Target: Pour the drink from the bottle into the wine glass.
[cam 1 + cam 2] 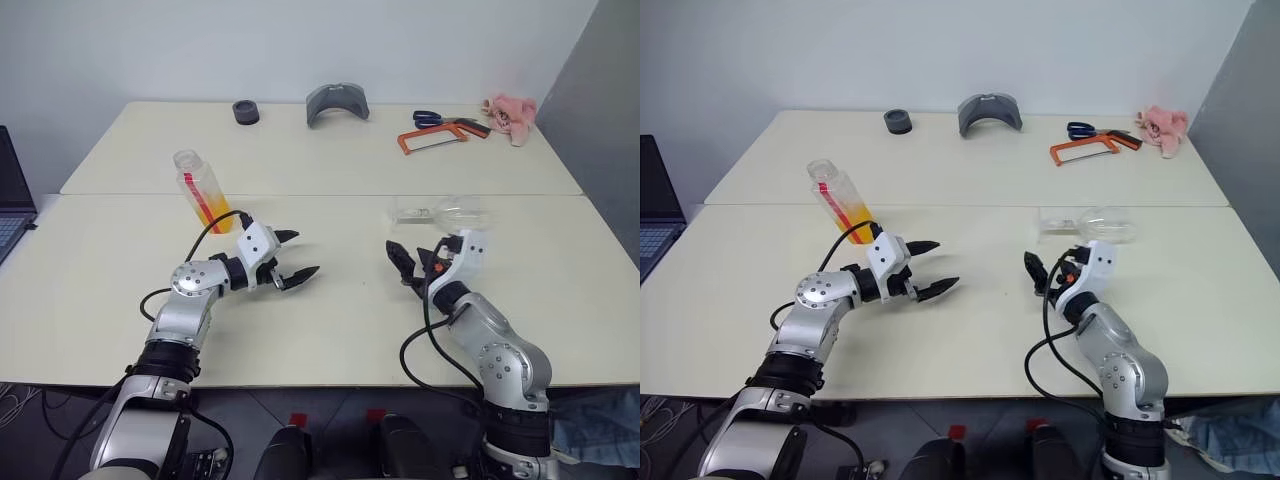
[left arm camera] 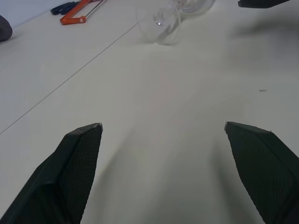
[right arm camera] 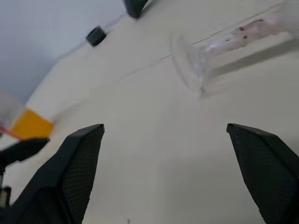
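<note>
My gripper will make the orange drink [image 1: 215, 214] flow out in a thin stream when it tips the bottle, because the bottle's clear opening [image 1: 186, 158] is open.
The bottle [image 1: 200, 190] stands at the left of the near table, clear with a red stripe, its lower half holding the orange drink [image 1: 213, 212]. The wine glass [image 1: 440, 213] lies on its side at the right, foot toward the middle. My left gripper [image 1: 295, 255] hovers open just right of and in front of the bottle, holding nothing. My right gripper [image 1: 415, 262] is open too, just in front of the lying glass, apart from it. The right wrist view shows the glass's foot [image 3: 189, 63] ahead of the fingers and the drink [image 3: 30, 123] off to the side.
On the far table lie a black round object [image 1: 246, 112], a grey curved piece [image 1: 337, 103], blue scissors [image 1: 435, 119], an orange hacksaw [image 1: 440, 135] and a pink cloth [image 1: 510, 115]. A laptop [image 1: 10, 200] sits at the left edge. A seam [image 1: 320, 195] divides the two tables.
</note>
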Robot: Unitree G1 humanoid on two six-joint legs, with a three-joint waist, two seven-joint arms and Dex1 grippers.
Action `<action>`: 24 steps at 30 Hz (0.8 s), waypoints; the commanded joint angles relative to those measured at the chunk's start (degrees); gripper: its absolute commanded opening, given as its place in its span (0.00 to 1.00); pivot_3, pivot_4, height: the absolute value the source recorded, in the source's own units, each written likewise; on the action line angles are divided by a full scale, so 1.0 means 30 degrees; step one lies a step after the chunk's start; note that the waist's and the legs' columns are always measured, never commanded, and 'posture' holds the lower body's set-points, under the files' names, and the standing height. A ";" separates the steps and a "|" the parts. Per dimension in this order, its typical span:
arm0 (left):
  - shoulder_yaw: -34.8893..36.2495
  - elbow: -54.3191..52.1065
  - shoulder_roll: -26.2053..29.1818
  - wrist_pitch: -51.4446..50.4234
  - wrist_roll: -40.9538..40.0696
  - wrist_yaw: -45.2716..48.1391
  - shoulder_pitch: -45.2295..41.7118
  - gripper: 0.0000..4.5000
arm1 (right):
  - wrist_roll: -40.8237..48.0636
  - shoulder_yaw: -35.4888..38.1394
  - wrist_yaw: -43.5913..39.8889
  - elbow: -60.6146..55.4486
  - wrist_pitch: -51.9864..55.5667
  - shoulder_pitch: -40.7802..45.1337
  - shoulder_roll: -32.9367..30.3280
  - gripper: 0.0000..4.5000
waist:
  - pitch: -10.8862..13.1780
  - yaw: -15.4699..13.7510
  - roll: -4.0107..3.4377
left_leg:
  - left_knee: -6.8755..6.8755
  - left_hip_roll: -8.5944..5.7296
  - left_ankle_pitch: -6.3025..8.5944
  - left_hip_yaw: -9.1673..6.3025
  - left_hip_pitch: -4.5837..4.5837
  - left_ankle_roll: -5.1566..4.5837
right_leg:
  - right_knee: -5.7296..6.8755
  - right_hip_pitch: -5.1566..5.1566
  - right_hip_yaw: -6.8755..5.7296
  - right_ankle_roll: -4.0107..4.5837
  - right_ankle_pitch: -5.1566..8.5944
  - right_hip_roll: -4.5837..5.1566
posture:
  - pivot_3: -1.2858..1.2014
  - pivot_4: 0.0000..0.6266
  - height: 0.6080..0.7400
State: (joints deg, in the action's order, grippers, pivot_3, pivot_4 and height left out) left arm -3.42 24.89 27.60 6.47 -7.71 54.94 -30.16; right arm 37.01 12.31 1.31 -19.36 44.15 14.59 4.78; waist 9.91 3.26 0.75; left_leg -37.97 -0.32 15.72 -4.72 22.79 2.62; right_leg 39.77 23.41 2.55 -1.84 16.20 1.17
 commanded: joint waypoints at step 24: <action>0.0475 -0.2190 0.0751 -0.0864 -0.0516 0.0275 -0.0241 1.00 | 0.5928 0.5307 0.4626 1.6079 -0.9279 1.0725 0.1349 0.99 | -0.0004 0.0252 0.0002 | 0.0008 -0.0012 0.0000 0.0050 -0.0069 -0.0002 | 0.0035 -0.0028 0.0018 0.0002 -0.0001 -0.0030 | 0.52 0.24 1.00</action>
State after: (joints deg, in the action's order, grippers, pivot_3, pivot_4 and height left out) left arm -2.92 20.18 29.15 3.76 -8.47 55.73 -30.17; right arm 55.09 27.49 16.78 26.37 18.34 44.30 7.36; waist 9.90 4.02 0.75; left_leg -37.94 -0.35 15.72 -4.57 22.58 2.61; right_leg 39.90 23.33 2.59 -1.84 16.19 1.08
